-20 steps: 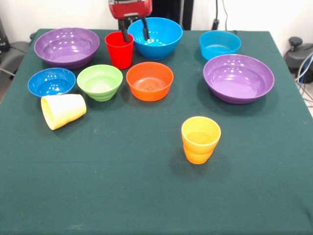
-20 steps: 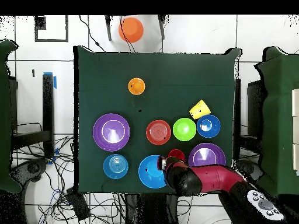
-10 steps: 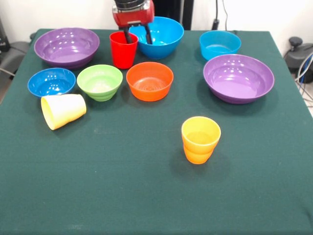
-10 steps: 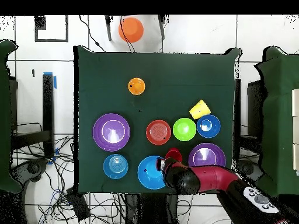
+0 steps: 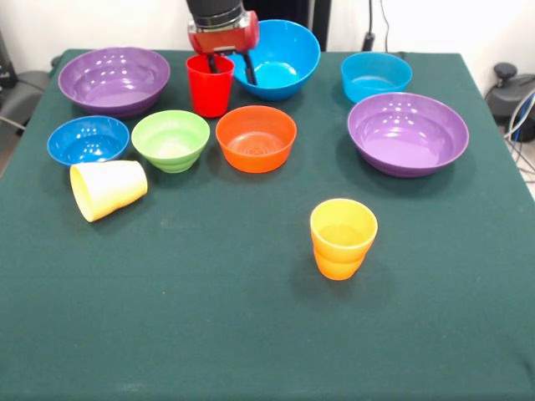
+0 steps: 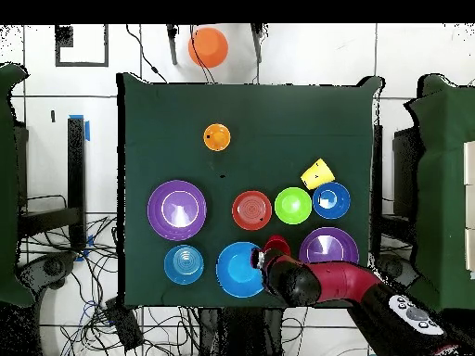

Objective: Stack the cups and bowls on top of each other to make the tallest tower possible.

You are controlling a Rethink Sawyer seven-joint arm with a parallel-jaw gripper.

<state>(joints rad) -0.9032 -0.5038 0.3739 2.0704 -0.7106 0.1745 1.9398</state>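
Note:
My fingers straddle the red cup and the large blue bowl [image 5: 282,63] at their touching rims [image 5: 233,67], so the bowl should tilt and come up with the cup when I lift the cup.
My gripper [image 5: 231,65] hangs at the far edge, open. One finger is over the red cup [image 5: 209,88]; the other is inside the large blue bowl [image 5: 284,63], which tilts with its far rim raised. In the overhead view the gripper [image 6: 269,263] lies between the red cup [image 6: 276,245] and the blue bowl [image 6: 239,269]. The orange bowl [image 5: 256,138], green bowl [image 5: 170,139] and dark blue bowl [image 5: 88,139] stand in a row. Two purple bowls [image 5: 113,79] [image 5: 408,134] and a cyan bowl [image 5: 376,75] stand apart. The yellow cup [image 5: 109,189] lies on its side. The orange cup [image 5: 343,238] stands upright. No tower stands.
The green table cloth [image 5: 209,334] is bare along the near edge. In the overhead view an orange round thing [image 6: 208,44] sits off the table beyond its far edge, and cables lie on the floor around the robot's base.
The gripper has come down slightly and shifted toward the red cup. The large blue bowl has slid sideways away from the red cup and tipped up.

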